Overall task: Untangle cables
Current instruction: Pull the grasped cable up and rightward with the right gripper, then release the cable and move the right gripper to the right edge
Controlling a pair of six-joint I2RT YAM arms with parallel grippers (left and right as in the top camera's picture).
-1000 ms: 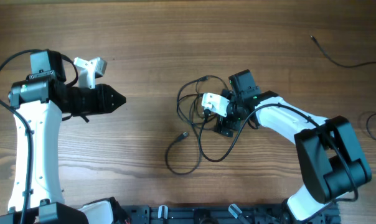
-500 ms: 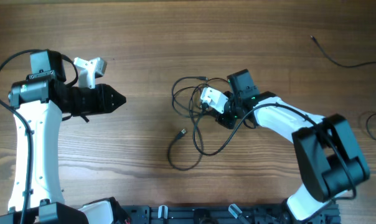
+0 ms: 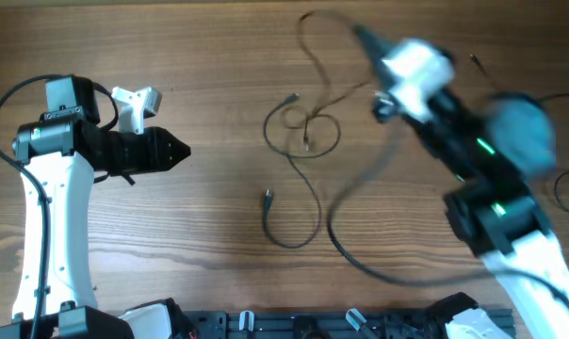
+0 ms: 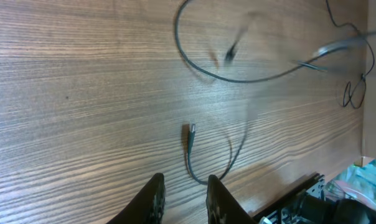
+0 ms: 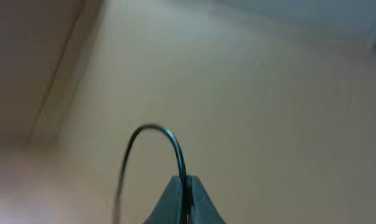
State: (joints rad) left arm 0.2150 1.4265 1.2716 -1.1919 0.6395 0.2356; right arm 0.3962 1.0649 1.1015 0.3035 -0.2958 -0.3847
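Note:
The robot's right gripper holds a cable that trails across the looped cable at the table's middle (image 3: 309, 119), so the robot should pull the held cable clear toward the edge with the small coil.
Thin dark cables (image 3: 303, 127) lie in loose loops at the table's middle, and one plug end (image 3: 267, 198) rests lower down. My right gripper (image 3: 363, 38) is raised and motion-blurred, shut on one cable (image 5: 158, 129). That cable arcs up out of the pinched fingertips (image 5: 183, 182), and a long strand (image 3: 336, 221) trails from it toward the table's middle. My left gripper (image 3: 181, 151) hovers at the left, apart from the cables. In its wrist view the left gripper (image 4: 185, 199) stands narrowly open and empty above a plug-tipped strand (image 4: 189, 132).
Another thin cable (image 3: 496, 80) lies at the far right back. A small coil (image 3: 562, 188) sits by the right edge. The arm mounts and a black rail (image 3: 303, 325) line the front edge.
My right gripper shut on a cable in the tangle, then swung up and back with it, pulling the bundle into wider loops. The left arm has not moved.

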